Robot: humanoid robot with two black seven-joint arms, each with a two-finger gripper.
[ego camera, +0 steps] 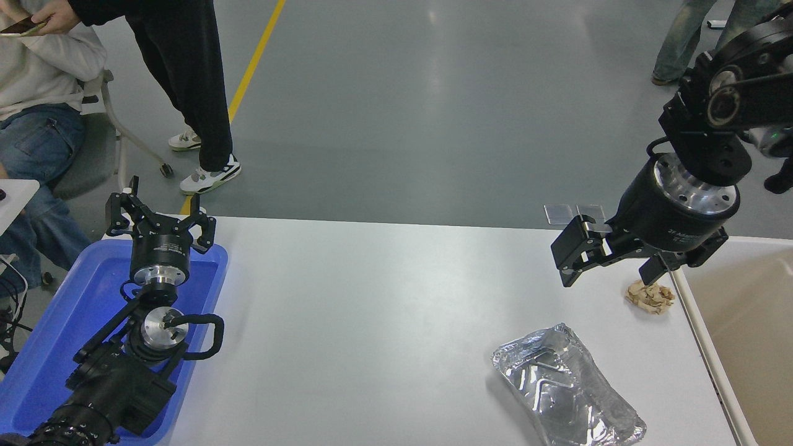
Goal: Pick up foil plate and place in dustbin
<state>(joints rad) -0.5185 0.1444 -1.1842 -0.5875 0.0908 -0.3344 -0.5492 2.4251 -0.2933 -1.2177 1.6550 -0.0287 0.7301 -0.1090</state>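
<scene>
I expect the foil plate (569, 390) to tilt but keep its open shape when I lift it, because its raised rim casts a shadow (513, 401) along its side.
The foil plate (567, 387) lies flat on the white table (372, 310) near the front right, its long side slanting toward the lower right. The dustbin (743, 322) stands past the table's right edge, its cream rim along the table side. My right gripper (610, 269) hangs open and empty above the table, behind the plate and left of the dustbin. My left gripper (160, 207) is parked open over the blue tray at the lower left.
A small crumpled brown paper wad (649, 296) lies just under my right gripper, near the dustbin rim. A blue plastic tray (62, 322) sits at the table's left end. People stand and sit beyond the far left corner.
</scene>
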